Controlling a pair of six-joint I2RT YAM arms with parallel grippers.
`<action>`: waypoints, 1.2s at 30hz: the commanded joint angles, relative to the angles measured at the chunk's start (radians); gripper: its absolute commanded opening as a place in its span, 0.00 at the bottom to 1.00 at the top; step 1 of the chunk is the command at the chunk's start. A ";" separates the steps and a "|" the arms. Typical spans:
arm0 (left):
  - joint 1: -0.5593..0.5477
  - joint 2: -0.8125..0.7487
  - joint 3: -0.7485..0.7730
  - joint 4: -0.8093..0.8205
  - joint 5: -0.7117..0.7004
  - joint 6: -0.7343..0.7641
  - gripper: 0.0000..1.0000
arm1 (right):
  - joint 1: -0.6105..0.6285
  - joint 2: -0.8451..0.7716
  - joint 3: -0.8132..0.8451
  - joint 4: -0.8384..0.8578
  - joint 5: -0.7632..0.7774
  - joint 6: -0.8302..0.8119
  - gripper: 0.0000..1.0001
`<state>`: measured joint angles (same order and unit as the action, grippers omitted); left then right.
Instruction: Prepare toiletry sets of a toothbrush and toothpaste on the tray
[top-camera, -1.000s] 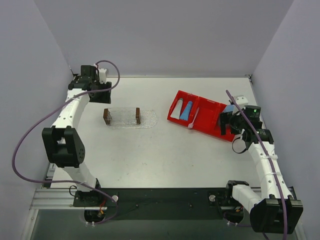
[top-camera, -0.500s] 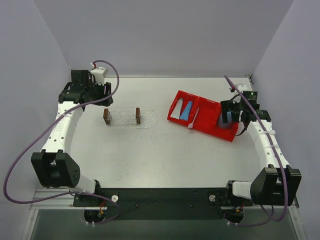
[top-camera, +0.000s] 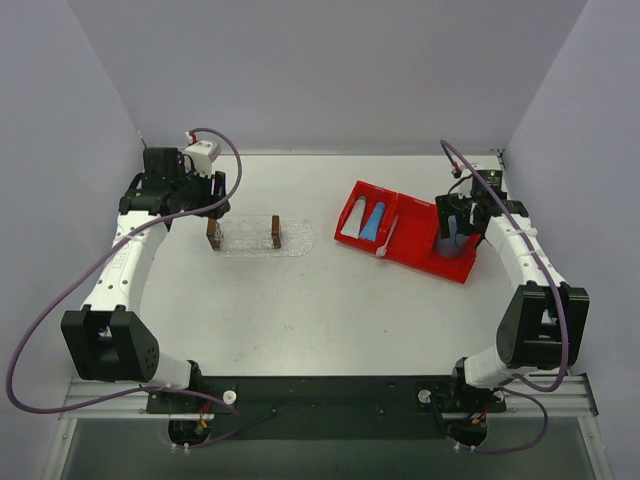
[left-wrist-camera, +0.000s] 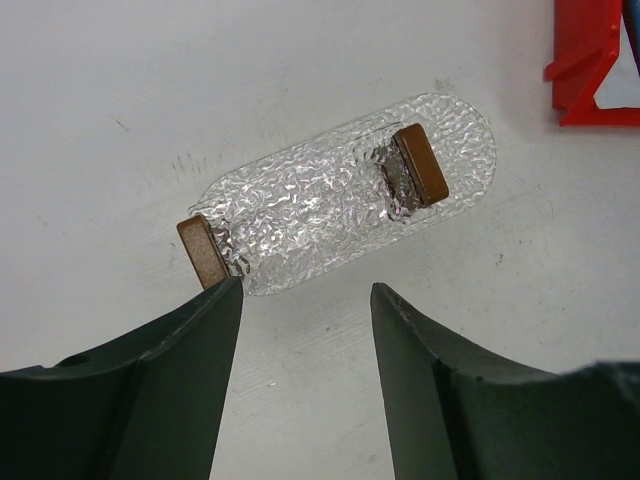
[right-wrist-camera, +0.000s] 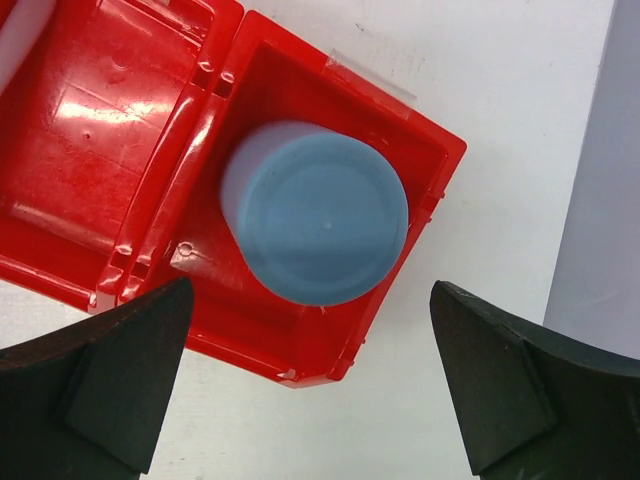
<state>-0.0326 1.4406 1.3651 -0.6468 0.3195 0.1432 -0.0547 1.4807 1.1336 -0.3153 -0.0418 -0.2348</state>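
Observation:
The blue cup stands in the red bin (top-camera: 412, 238), far from the robot's left gripper, so next the right gripper picks up the cup (top-camera: 453, 242) and passes it to the left gripper.
The clear, bumpy tray (top-camera: 258, 238) lies left of centre with a brown block (top-camera: 214, 234) at its left end and another (top-camera: 276, 231) further right. My left gripper (top-camera: 195, 195) hovers just behind its left end, open and empty; in the left wrist view the left gripper (left-wrist-camera: 305, 290) frames bare table beside the tray (left-wrist-camera: 340, 190). A blue toothpaste (top-camera: 373, 220) and a white toothpaste (top-camera: 352, 222) lie in the red bin's left compartment. The toothbrush (top-camera: 388, 238) leans on the bin's divider. My right gripper (top-camera: 456, 215) is open wide above the blue cup (right-wrist-camera: 320, 215).
The red two-compartment bin (top-camera: 415, 245) sits at the right, close to the right wall; the right wrist view shows the bin's wall (right-wrist-camera: 100, 150) around the cup. A corner of the bin (left-wrist-camera: 585, 60) shows in the left wrist view. Grey walls close in three sides.
The right gripper has moved a little toward the back, over the bin's right end. The left gripper has risen a little behind the tray's left end.

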 joint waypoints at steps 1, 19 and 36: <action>-0.003 -0.028 -0.001 0.062 0.038 0.018 0.64 | -0.013 0.050 0.054 0.012 -0.003 0.012 0.99; -0.004 -0.013 -0.012 0.091 0.085 0.001 0.64 | -0.073 0.162 0.135 -0.010 -0.142 0.023 0.62; -0.012 -0.085 -0.044 0.226 0.190 -0.005 0.61 | -0.073 -0.077 0.351 -0.235 -0.161 0.025 0.05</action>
<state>-0.0357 1.4326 1.3384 -0.5488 0.4145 0.1421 -0.1238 1.5291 1.3754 -0.4568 -0.1806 -0.2176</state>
